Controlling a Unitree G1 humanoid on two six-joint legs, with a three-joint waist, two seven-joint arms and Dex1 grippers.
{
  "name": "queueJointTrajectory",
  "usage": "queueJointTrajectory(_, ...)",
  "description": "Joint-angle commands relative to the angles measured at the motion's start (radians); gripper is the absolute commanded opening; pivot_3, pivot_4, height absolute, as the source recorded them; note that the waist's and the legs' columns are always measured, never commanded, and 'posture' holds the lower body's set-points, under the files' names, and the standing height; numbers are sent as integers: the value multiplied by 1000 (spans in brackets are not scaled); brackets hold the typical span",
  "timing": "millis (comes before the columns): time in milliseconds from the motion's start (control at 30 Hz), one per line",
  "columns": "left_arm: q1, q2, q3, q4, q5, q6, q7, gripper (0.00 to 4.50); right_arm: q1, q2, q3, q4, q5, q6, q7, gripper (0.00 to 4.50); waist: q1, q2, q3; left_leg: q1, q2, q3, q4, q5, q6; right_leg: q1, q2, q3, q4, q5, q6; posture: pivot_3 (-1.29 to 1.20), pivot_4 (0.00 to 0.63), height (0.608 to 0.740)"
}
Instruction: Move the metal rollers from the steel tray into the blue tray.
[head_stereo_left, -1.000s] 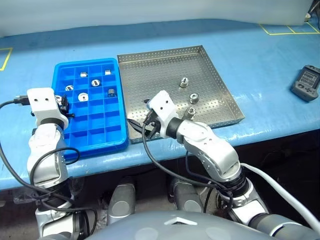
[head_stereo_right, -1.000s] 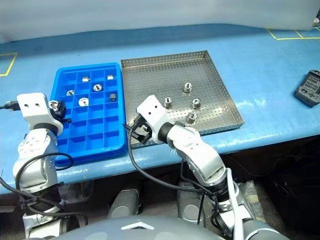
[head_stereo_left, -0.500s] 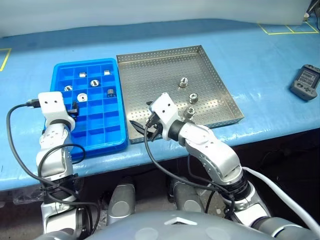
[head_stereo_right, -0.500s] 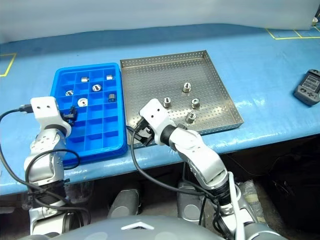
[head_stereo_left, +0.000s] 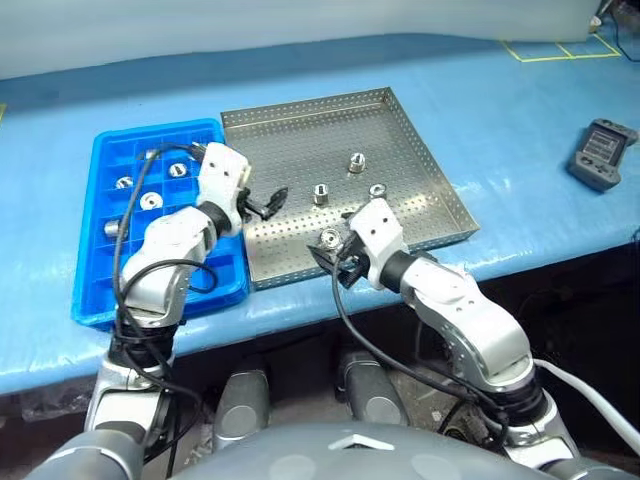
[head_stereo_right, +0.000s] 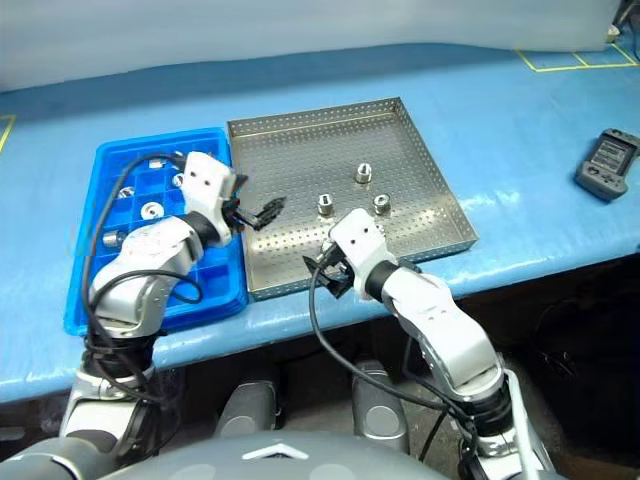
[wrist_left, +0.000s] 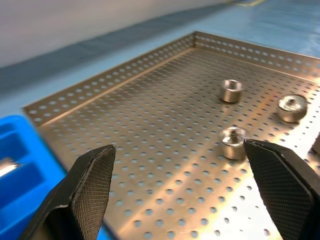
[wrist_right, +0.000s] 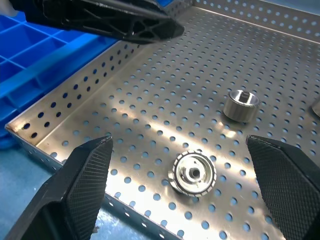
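Note:
The toothed roller (head_stereo_left: 330, 238) stands apart from the other rollers, so my left gripper should keep moving its open fingers there until they are around the roller's toothed side (wrist_right: 173, 179).
The steel tray (head_stereo_left: 300, 130) holds several metal rollers: one toward the back (head_stereo_left: 357, 162), two mid-tray (head_stereo_left: 321, 194) (head_stereo_left: 378, 190), and one by the near rim (head_stereo_left: 329, 238). My left gripper (head_stereo_left: 268, 202) hovers open and empty over the tray's left part, with a roller (wrist_left: 233, 142) ahead between its fingers (wrist_left: 92, 185). At the near rim, my right gripper (wrist_right: 185, 185) is open around the toothed roller (wrist_right: 194, 173), not touching it. The blue tray (head_stereo_left: 95, 290) to the left has several rollers (head_stereo_left: 150, 200) in its compartments.
A black handheld device (head_stereo_left: 600, 153) lies on the blue table at the far right. Yellow tape marks (head_stereo_left: 550, 48) sit at the back right corner. The table's front edge runs just below both trays. My left gripper's black finger (wrist_right: 125, 22) crosses the right wrist view.
My left gripper opened and swung from the blue tray rightward over the steel tray. The right gripper shifted right along the near rim. The camera view also shifted.

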Motion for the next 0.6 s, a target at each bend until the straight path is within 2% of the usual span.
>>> queueJointTrajectory(33, -41, 5, -119, 33, 10, -26, -93, 4453, 23, -7, -32, -76, 9, 27, -13, 4500, -6, 0, 0, 0, 0, 0, 0, 0, 0, 0, 0, 0, 0, 0, 0, -120, 150, 740)
queueJointTrajectory(300, -80, 3, -271, 140, 124, -75, -113, 4453, 50, 32, -10, -93, 9, 52, -51, 4500, -41, 0, 0, 0, 0, 1, 0, 0, 1, -1, 0, 2, 0, 0, 0, -145, 150, 740)
queueJointTrajectory(433, -87, 3, -307, 169, 181, -81, -99, 4453, 54, 42, -1, -90, 5, 51, -60, 4500, -49, 0, 0, 0, 0, 1, 0, -1, 1, -1, 0, 2, 0, 0, 0, -144, 150, 740)
queueJointTrajectory(533, -84, 2, -319, 177, 200, -82, -111, 3891, 48, 47, -1, -84, 5, 49, -65, 4500, -50, 0, 0, -1, 0, 1, 0, -1, 1, -1, 0, 2, 0, 0, 0, -140, 150, 740)
queueJointTrajectory(600, -80, 10, -332, 175, 212, -79, -124, 3245, 41, 50, -1, -77, 4, 47, -68, 4500, -50, 0, 0, 0, 0, 1, 0, -1, 1, -1, 0, 2, 0, 0, 0, -136, 150, 740)
